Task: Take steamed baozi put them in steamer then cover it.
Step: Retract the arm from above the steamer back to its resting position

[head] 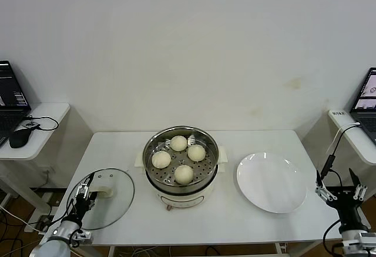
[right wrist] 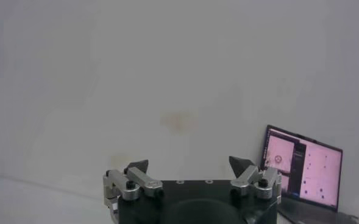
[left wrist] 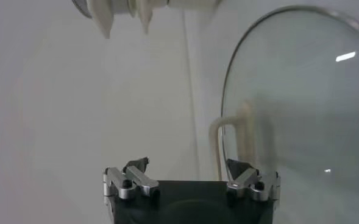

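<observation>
I expect the glass lid [head: 115, 202] to come to rest flat over the baozi [head: 184, 174] when I lower it, because the baozi are lower than the steamer's rim.
The steamer [head: 207, 142] stands mid-table, uncovered, with several cream-white baozi [head: 178, 143] on its perforated tray. The cover [head: 114, 207], a clear glass lid with a white bar handle [head: 106, 193], lies flat on the table to the steamer's left. My left gripper [head: 86, 189] is open over the lid's left part, just beside the handle and holding nothing. In the left wrist view the gripper [left wrist: 188, 167] faces the lid [left wrist: 301, 109] and its handle [left wrist: 231, 140]. My right gripper [head: 339, 190] hangs open and empty off the table's right front corner, and in its own view [right wrist: 189, 164] it faces the wall.
An empty white plate [head: 271, 182] lies to the right of the steamer. Side tables carry a laptop and mouse [head: 19, 138] at the left and another laptop [head: 367, 101] at the right, with a cable near the right arm. The table's front edge is close to both grippers.
</observation>
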